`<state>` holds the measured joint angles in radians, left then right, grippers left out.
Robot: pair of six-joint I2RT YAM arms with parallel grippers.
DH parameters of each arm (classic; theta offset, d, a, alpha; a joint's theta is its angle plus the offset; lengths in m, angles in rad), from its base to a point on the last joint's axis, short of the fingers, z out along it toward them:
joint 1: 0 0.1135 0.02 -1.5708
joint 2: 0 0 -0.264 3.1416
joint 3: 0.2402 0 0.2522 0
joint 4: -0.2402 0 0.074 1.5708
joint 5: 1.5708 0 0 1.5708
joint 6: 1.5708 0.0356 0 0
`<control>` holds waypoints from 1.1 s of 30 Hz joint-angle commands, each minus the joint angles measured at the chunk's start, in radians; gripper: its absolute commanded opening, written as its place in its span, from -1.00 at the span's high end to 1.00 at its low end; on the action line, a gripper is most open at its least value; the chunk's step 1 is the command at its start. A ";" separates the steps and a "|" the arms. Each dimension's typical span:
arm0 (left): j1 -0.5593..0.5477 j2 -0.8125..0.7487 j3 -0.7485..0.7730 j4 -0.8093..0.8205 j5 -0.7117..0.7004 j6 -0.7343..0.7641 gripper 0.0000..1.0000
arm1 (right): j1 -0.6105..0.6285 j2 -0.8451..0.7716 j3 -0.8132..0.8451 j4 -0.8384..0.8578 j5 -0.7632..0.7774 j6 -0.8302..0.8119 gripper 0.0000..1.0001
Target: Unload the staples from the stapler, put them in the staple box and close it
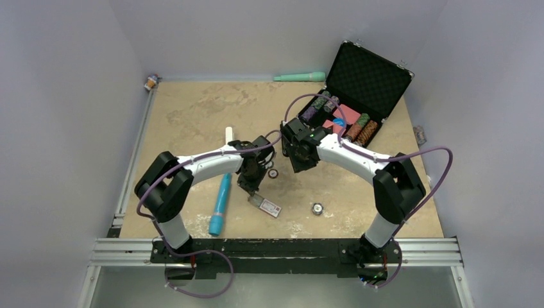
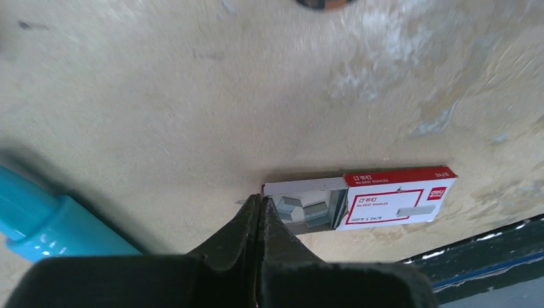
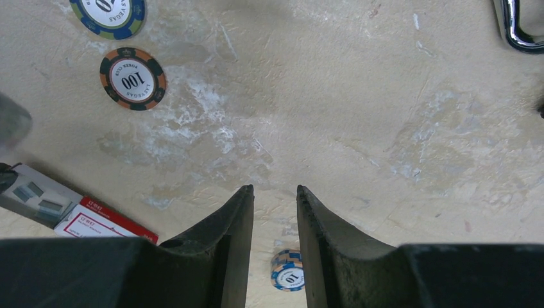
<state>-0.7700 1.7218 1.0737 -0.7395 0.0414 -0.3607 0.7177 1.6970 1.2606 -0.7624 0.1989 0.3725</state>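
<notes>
Next, I brace the staple box's printed end [image 2: 442,192] with my right gripper, as it lies free opposite the open tray, before my left gripper pushes the tray in.
The black stapler shows partly in the top view, beside the right gripper. A red and white staple box [image 2: 398,199] lies on the table with its inner tray [image 2: 308,205] slid out, silvery staple strips inside. It also shows in the top view [image 1: 265,206] and the right wrist view [image 3: 77,215]. My left gripper [image 2: 259,199] is shut, its tips at the open tray's left end; a tiny silvery sliver shows beside the tips. My right gripper [image 3: 274,189] is open and empty above bare table. In the top view the left gripper [image 1: 247,186] and right gripper [image 1: 298,163] are near mid-table.
A blue tube [image 1: 220,204] lies left of the box. Poker chips [image 3: 133,78] and a small chip stack [image 3: 287,269] lie loose. An open black case [image 1: 369,80] with chips stands at the back right. A white tube [image 1: 229,134] lies behind my left arm.
</notes>
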 commanded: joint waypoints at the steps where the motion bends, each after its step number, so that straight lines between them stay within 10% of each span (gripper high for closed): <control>1: 0.046 0.036 0.126 -0.039 0.013 -0.032 1.00 | -0.003 0.006 0.045 0.015 0.024 -0.006 0.31; 17: 0.164 0.084 0.154 -0.059 0.103 -0.174 1.00 | -0.035 -0.015 0.048 0.014 0.035 0.017 0.30; 27: 0.163 0.011 0.138 -0.104 0.109 -0.194 0.10 | -0.035 -0.042 0.024 0.014 0.022 0.035 0.30; 33: 0.172 -0.080 0.161 -0.164 0.048 -0.163 0.40 | -0.035 -0.071 0.005 0.026 -0.013 0.025 0.35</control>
<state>-0.6086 1.7317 1.2026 -0.8566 0.1268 -0.5388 0.6857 1.6867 1.2713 -0.7597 0.2073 0.3923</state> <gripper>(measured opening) 0.390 0.342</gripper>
